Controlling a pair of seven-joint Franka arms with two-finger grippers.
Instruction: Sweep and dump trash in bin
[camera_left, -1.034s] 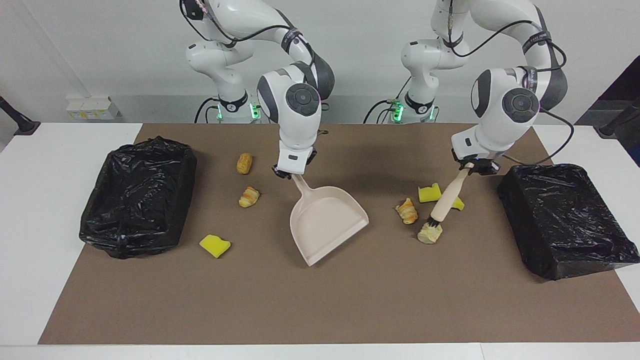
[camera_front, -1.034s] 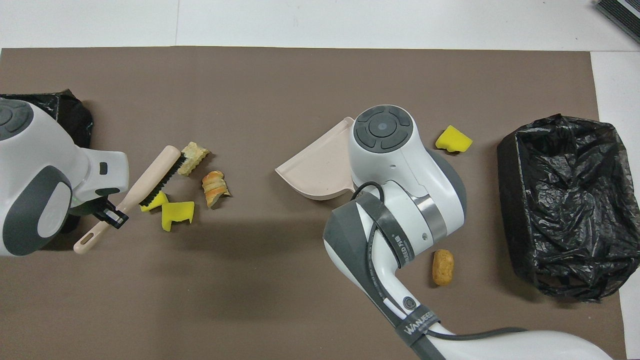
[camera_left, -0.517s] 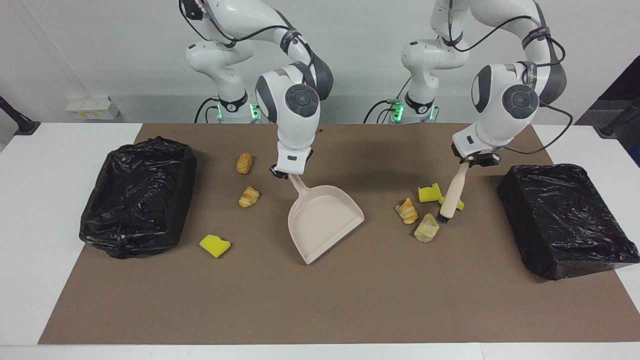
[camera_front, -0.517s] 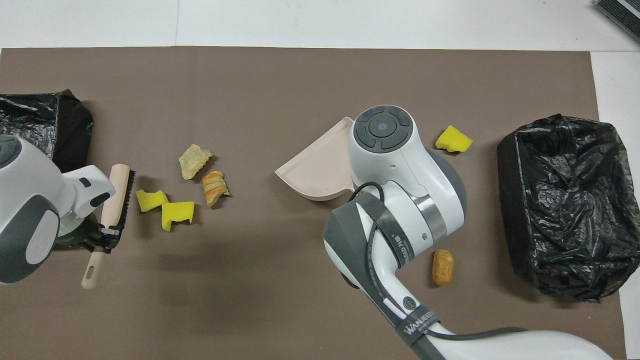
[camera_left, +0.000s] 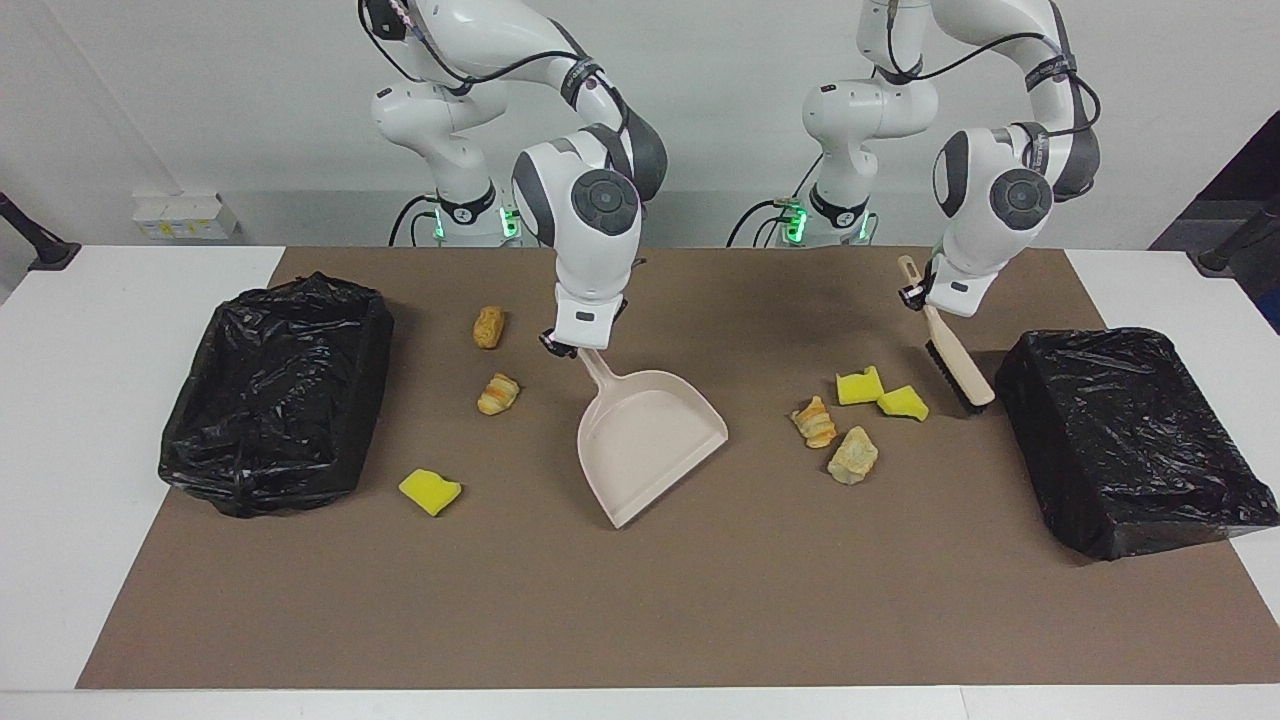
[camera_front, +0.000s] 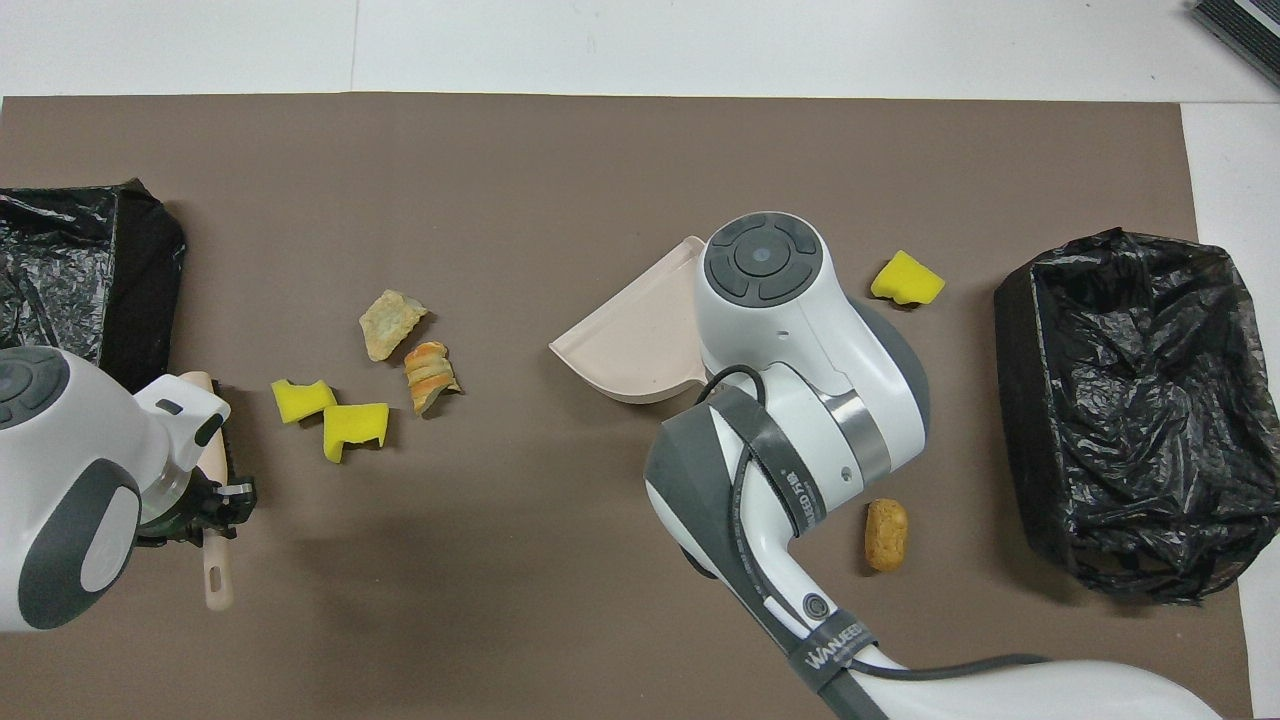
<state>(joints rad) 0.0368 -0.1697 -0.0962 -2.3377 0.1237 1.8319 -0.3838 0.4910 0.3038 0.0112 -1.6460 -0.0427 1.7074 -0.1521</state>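
Observation:
The dustpan's opening (camera_front: 629, 296) points at a slant past the yellow sponge bits. Next, my right gripper turns it to face those bits (camera_front: 353, 426) squarely before my left gripper sweeps them in.
My right gripper (camera_left: 570, 347) is shut on the handle of the beige dustpan (camera_left: 650, 440), whose mouth opens toward the left arm's end. My left gripper (camera_left: 922, 297) is shut on the brush (camera_left: 958, 368), which slants down beside two yellow sponge bits (camera_left: 858, 385) (camera_left: 903, 402). A croissant (camera_left: 815, 421) and a bread piece (camera_left: 853, 456) lie just beside those. On the dustpan's other flank lie a bread roll (camera_left: 488, 326), a croissant (camera_left: 498, 393) and a yellow sponge (camera_left: 430, 491). The open black-lined bin (camera_left: 200, 440) stands at the right arm's end. In the overhead view my right arm hides its gripper and part of the dustpan (camera_front: 620, 340).
A second black bag-covered box (camera_left: 1130, 440) sits at the left arm's end, close to the brush head. A brown mat (camera_left: 640, 620) covers the table's middle, with white table (camera_left: 60, 450) around it.
My left gripper has swung the brush off the bread piece, toward the robots and the left arm's end. The bread piece slid slightly toward the croissant. The dustpan barely moved.

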